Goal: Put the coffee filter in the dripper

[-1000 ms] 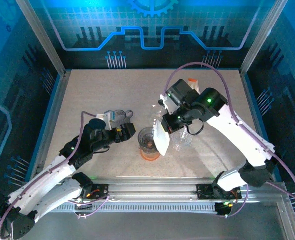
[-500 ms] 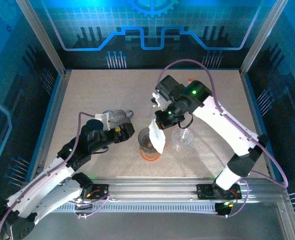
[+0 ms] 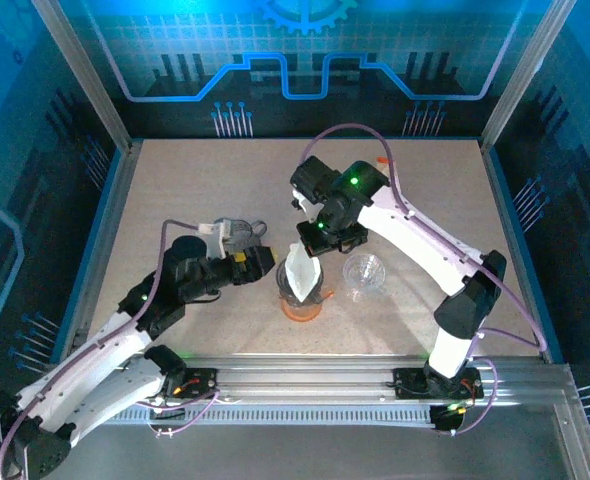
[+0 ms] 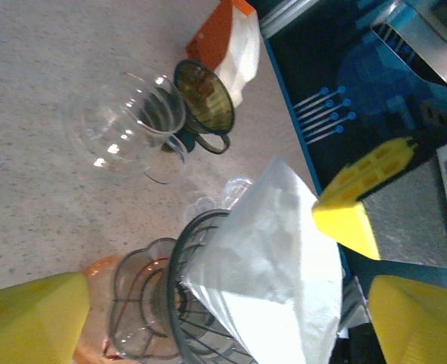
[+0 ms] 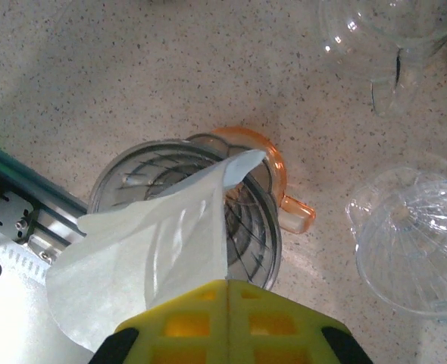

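Note:
The coffee filter [image 3: 301, 274] is leaning over the dripper's opening, folded and narrow, so my left gripper should hold one edge [image 3: 289, 268] of the filter while my right gripper spreads the facing edge.
The dripper [image 3: 300, 292] is a dark ribbed cone standing on an orange cup [image 3: 301, 310] at mid-table. A white paper coffee filter [image 3: 301, 268] leans into its mouth, wide end sticking up. My right gripper [image 3: 307, 246] hangs just behind the dripper, shut on the filter's upper edge. In the right wrist view the yellow fingertips [image 5: 227, 322] pinch the filter [image 5: 151, 258] above the dripper [image 5: 265, 227]. My left gripper [image 3: 266, 262] stands open just left of the dripper; in its wrist view its jaws flank the dripper [image 4: 189, 303] and filter [image 4: 273, 250].
A clear glass vessel [image 3: 364, 275] stands right of the dripper, and a glass jug [image 3: 237, 232] sits behind my left gripper. The left wrist view shows a glass server [image 4: 125, 129], a dark green cup [image 4: 204, 95] and an orange-and-white pack [image 4: 231, 38] farther back.
My right gripper has swung left with the filter, from the dripper's right side to over its mouth. The filter's lower end now sits in the dripper. My left gripper has barely shifted.

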Tool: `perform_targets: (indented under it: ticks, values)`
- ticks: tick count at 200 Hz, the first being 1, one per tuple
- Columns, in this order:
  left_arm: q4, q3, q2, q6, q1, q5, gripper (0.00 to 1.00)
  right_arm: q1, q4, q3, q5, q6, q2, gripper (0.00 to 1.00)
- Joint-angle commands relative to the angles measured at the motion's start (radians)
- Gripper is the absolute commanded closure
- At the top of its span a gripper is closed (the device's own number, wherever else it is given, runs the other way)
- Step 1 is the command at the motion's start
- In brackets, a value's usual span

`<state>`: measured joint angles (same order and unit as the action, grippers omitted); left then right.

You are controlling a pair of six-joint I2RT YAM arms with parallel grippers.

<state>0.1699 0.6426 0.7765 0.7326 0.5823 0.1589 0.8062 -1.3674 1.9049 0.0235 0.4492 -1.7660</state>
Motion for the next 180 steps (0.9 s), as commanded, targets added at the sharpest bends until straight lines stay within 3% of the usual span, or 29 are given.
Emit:
perform_targets:
  ticks: [1,40,98,121,180]
  values:
    - [-0.107,-0.024,0.049,-0.001,-0.007,0.111,0.08,0.015,0.036,-0.016,-0.027,0.023,-0.010,1.00]
    - [-0.162,-0.049,0.132,0.019,-0.006,0.149,0.11,0.017,0.081,-0.049,-0.030,0.020,-0.023,1.00]
    - [-0.146,-0.061,0.164,0.038,-0.005,0.134,0.29,0.017,0.139,-0.093,-0.045,0.019,0.005,0.98]
    - [-0.140,-0.064,0.163,0.045,-0.004,0.132,0.29,0.019,0.178,-0.130,-0.064,0.004,0.041,0.88]
    - [-0.141,-0.072,0.157,0.059,-0.004,0.136,0.30,0.042,0.479,-0.387,-0.060,-0.033,0.286,0.49]
